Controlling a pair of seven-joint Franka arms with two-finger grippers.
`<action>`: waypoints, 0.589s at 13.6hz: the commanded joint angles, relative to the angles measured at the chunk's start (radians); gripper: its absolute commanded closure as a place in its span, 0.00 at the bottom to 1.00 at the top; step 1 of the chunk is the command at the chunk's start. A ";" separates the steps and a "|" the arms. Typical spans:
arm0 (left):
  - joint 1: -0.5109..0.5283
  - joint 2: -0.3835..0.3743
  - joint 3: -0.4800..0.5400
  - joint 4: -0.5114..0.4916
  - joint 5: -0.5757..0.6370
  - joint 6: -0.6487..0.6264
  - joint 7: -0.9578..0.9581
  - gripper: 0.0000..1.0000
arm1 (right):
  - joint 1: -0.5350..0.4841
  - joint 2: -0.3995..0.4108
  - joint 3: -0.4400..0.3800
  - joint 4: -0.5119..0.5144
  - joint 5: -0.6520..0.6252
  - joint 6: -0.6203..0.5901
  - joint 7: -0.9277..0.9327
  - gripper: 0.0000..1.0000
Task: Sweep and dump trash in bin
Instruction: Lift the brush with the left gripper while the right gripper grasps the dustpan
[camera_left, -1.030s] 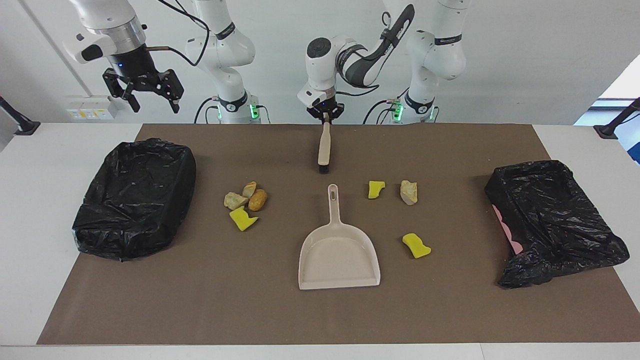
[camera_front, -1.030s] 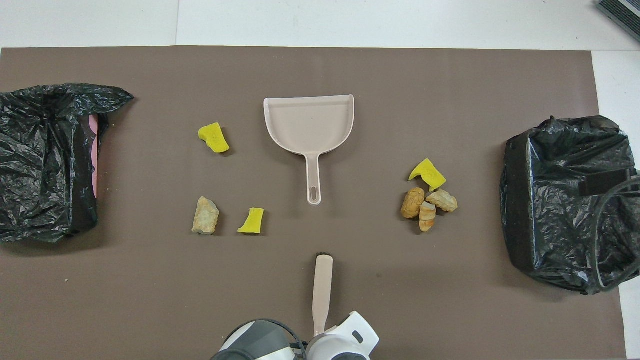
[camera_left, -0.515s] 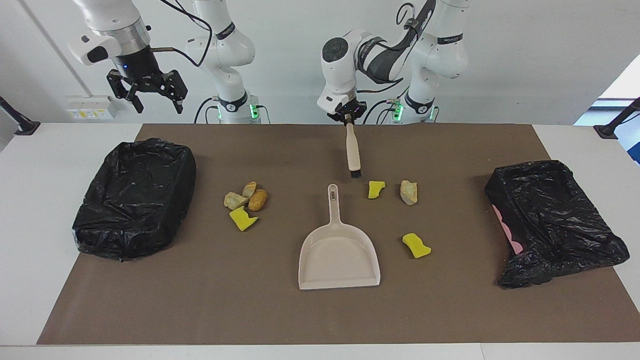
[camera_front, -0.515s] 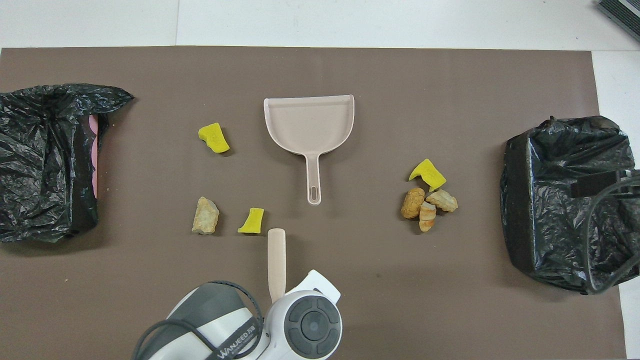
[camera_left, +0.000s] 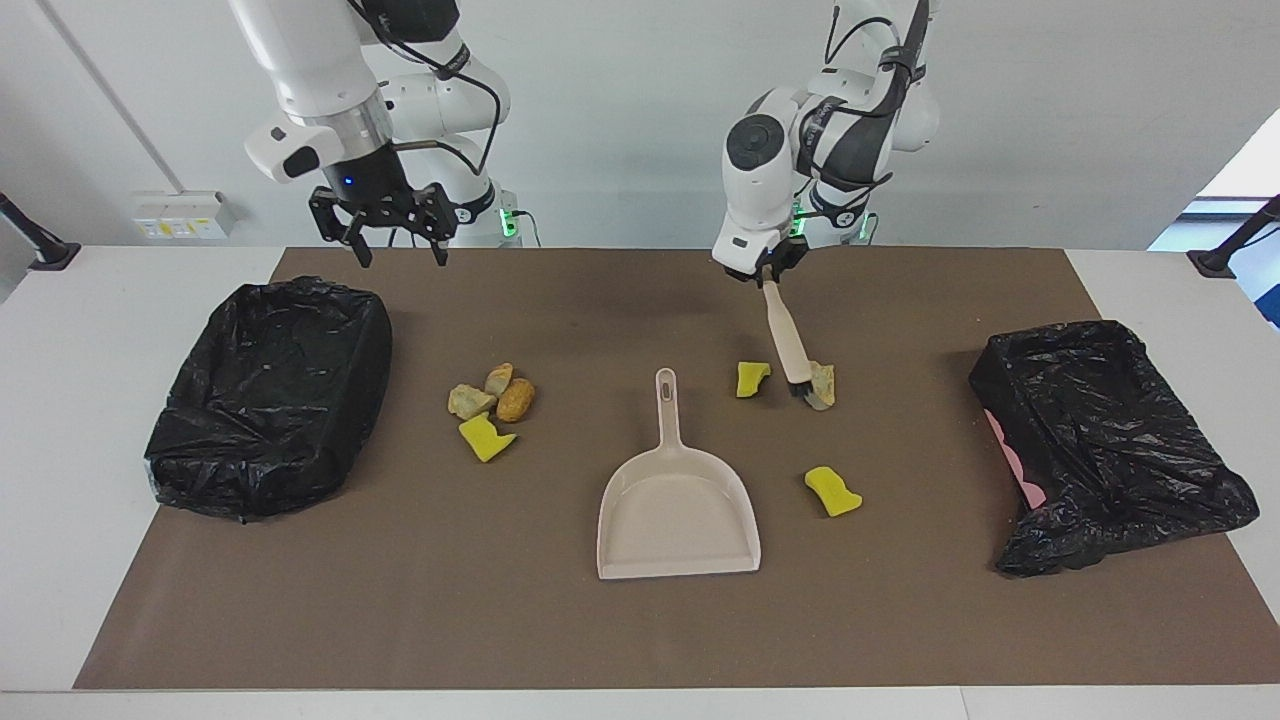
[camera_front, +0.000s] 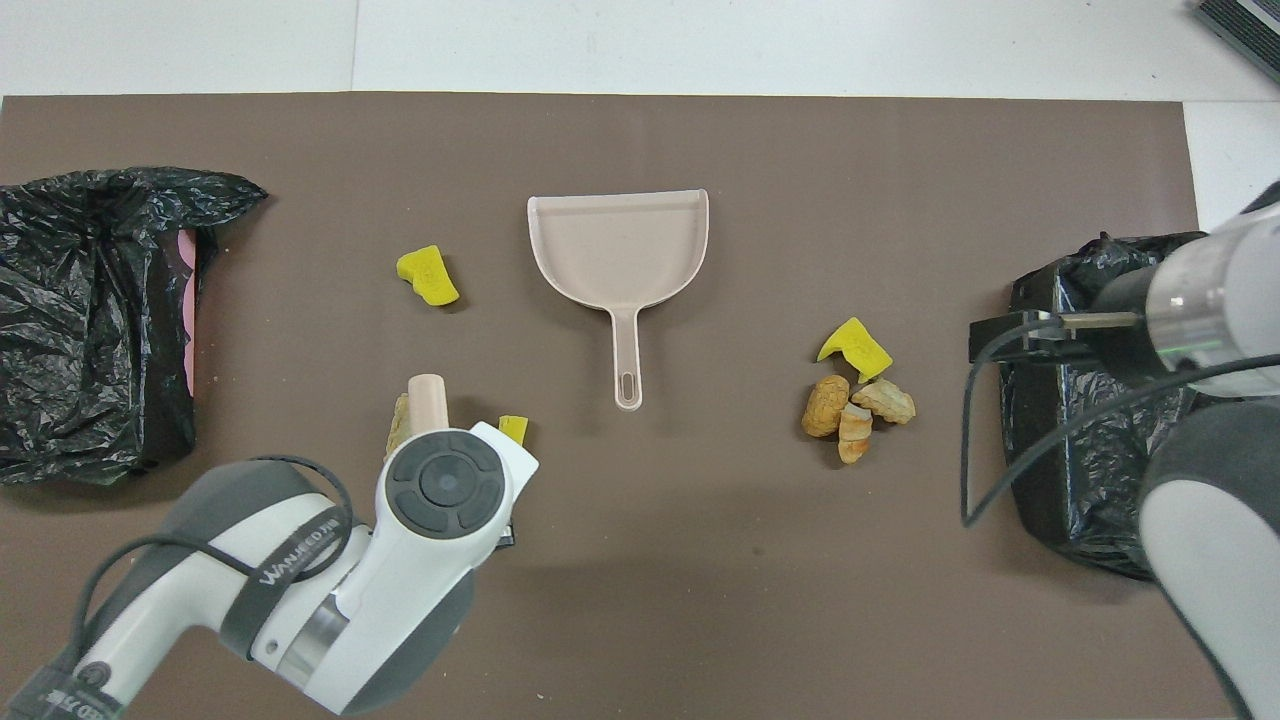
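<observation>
The far yellow sponge (camera_front: 428, 276) sits away from the tan lump, so my left gripper should first take the brush behind that sponge (camera_front: 411, 230) and sweep it to the lump.
My left gripper (camera_left: 768, 277) is shut on the handle of the beige hand brush (camera_left: 786, 340). The brush slants down, and its dark bristles hang above the mat by a tan lump of trash (camera_left: 824, 384). A yellow sponge piece (camera_left: 751, 378) lies just beside them and another (camera_left: 832, 491) lies farther from the robots. Three crusty lumps (camera_left: 495, 393) and a yellow sponge (camera_left: 485, 438) are clustered toward the right arm's end. The beige dustpan (camera_left: 678, 508) lies in the middle of the mat with its handle toward the robots. In the air over the mat's edge by the robots, my right gripper (camera_left: 402, 255) hangs open and empty.
A black-bagged bin (camera_left: 270, 395) stands at the right arm's end of the brown mat. A second black-bagged bin (camera_left: 1105, 440), showing a pink side, sits at the left arm's end. In the overhead view the left arm's wrist (camera_front: 445, 485) covers part of the tan lump (camera_front: 398, 432).
The left arm has carried the brush from the middle of the table toward its own end and lowered it beside the tan lump. The right gripper has come down and toward the middle.
</observation>
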 joint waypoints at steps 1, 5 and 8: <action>0.081 -0.007 -0.015 -0.002 0.060 -0.030 0.014 1.00 | 0.110 0.091 -0.001 -0.010 0.023 0.120 0.149 0.00; 0.242 -0.020 -0.016 -0.046 0.059 0.004 0.010 1.00 | 0.233 0.288 0.004 0.001 0.021 0.396 0.282 0.00; 0.247 -0.063 -0.019 -0.141 0.034 0.085 0.020 1.00 | 0.291 0.386 0.041 0.007 0.020 0.517 0.308 0.00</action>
